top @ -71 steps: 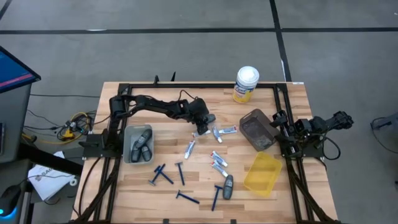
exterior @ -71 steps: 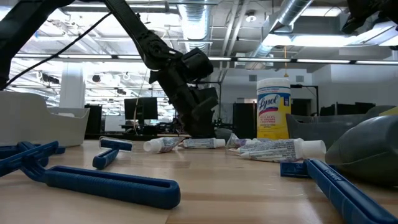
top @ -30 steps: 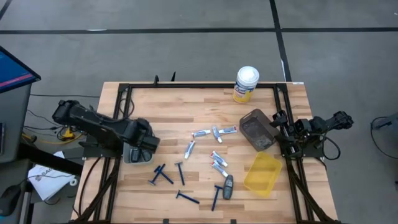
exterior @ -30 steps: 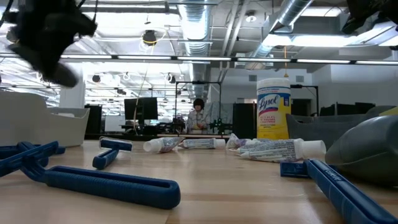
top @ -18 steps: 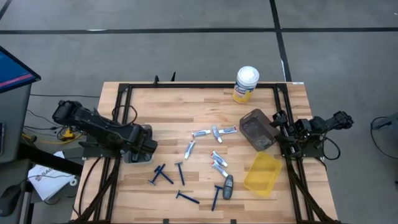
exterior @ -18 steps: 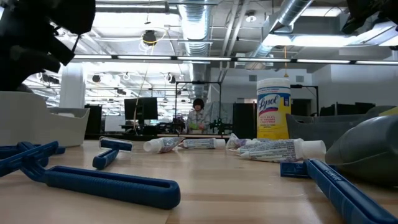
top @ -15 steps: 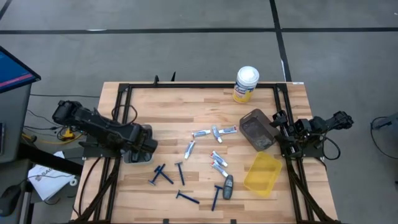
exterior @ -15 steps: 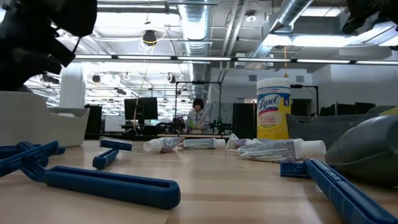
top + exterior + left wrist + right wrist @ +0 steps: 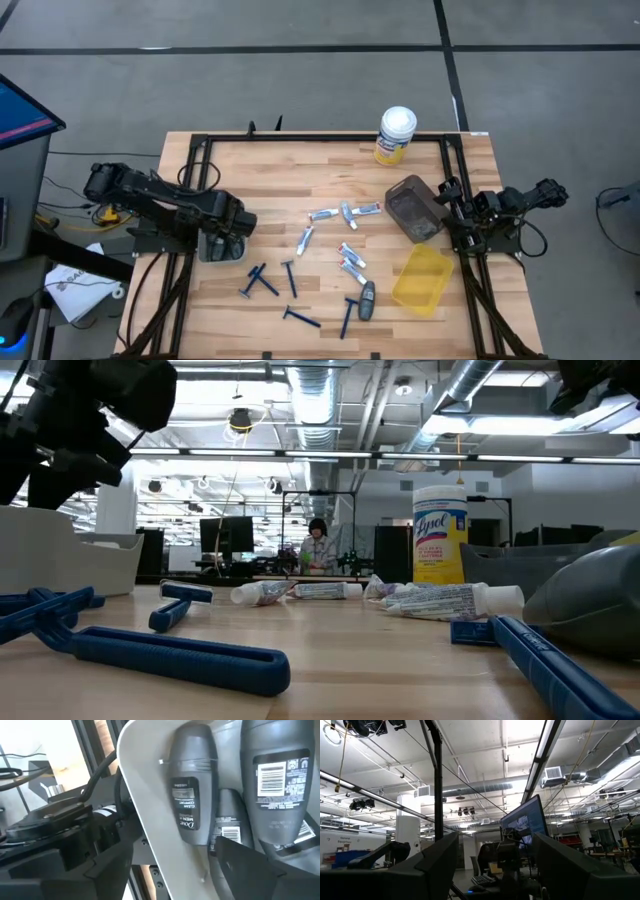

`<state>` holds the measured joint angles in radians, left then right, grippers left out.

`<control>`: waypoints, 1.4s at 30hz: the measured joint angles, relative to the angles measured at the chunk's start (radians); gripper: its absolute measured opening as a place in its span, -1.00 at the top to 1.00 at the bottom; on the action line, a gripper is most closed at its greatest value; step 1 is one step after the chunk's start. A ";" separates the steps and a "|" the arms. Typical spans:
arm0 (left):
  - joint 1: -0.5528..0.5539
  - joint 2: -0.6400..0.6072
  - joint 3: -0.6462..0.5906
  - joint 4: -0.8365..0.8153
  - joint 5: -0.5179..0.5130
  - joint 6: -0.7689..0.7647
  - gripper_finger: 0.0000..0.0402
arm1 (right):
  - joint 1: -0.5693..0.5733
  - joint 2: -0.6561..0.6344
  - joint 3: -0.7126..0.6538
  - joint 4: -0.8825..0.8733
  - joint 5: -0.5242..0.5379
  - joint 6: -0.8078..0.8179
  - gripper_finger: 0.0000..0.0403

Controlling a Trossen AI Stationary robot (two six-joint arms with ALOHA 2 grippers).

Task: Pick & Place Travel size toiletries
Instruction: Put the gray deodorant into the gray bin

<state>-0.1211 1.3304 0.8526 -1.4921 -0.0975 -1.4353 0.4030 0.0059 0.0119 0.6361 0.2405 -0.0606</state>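
Next, my right gripper swings down to the loose dark grey bottle and lifts that bottle, because it lies near the yellow bin, far from my left gripper.
My left gripper hangs open over the grey bin at the table's left, pointing steeply down into it. Nothing is between its fingers. Dark grey oval bottles lie flat in the bin. More travel size toiletries lie loose on the table: small silver-white tubes, blue razors and one dark grey piece. My right gripper waits open at the table's right edge, pointing up into the room.
A dark see-through bin and a yellow bin stand at the right. A yellow canister with a white lid stands at the far edge. Black frame rails run along the table's sides. A person sits far behind the table.
My left gripper has risen a little and stayed over the grey bin. The toiletries on the table have not moved.
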 joint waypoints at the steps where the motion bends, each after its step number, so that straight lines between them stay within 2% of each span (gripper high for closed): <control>1: 0.000 0.000 0.012 0.003 0.000 0.002 -0.41 | 0.000 0.000 0.000 0.007 0.000 0.000 -0.21; 5: -0.001 0.000 0.088 0.043 -0.042 0.020 -0.41 | 0.000 0.000 0.000 0.071 0.000 0.001 -0.21; 9: -0.001 0.000 0.183 0.136 -0.143 0.056 -0.39 | 0.000 0.000 0.000 0.157 0.000 0.001 -0.21; 13: -0.001 -0.011 0.244 0.289 -0.257 0.133 -0.37 | 0.000 0.000 0.000 0.258 0.000 0.001 -0.21; 16: -0.001 -0.040 0.252 0.453 -0.301 0.230 -0.36 | 0.000 0.000 0.000 0.350 -0.003 0.001 -0.21; 24: -0.007 -0.212 0.249 0.886 -0.316 0.565 -0.36 | 0.002 0.000 0.000 0.537 -0.006 0.036 -0.21; 26: -0.012 -0.270 0.250 0.936 -0.326 0.631 -0.36 | 0.002 0.001 0.000 0.549 -0.003 0.036 -0.21; 28: -0.022 -0.327 0.250 0.947 -0.348 0.688 -0.36 | 0.002 0.001 0.004 0.541 0.056 0.042 -0.21; 31: -0.054 -0.421 0.239 0.949 -0.414 0.754 -0.36 | 0.002 0.001 0.040 0.424 0.284 0.129 -0.21; 34: -0.091 -0.521 0.200 0.956 -0.516 0.776 -0.36 | 0.002 0.002 0.130 0.087 0.493 0.206 -0.21; 38: -0.136 -0.633 0.119 0.962 -0.631 0.770 -0.36 | -0.003 0.040 0.318 -0.414 0.537 0.413 -0.21; 42: -0.149 -0.699 0.031 0.986 -0.663 0.738 -0.36 | -0.006 0.228 0.470 -0.710 0.531 0.485 -0.21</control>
<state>-0.2699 0.6317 0.8838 -0.5062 -0.7608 -0.6970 0.3966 0.2337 0.4817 -0.0741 0.7716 0.4241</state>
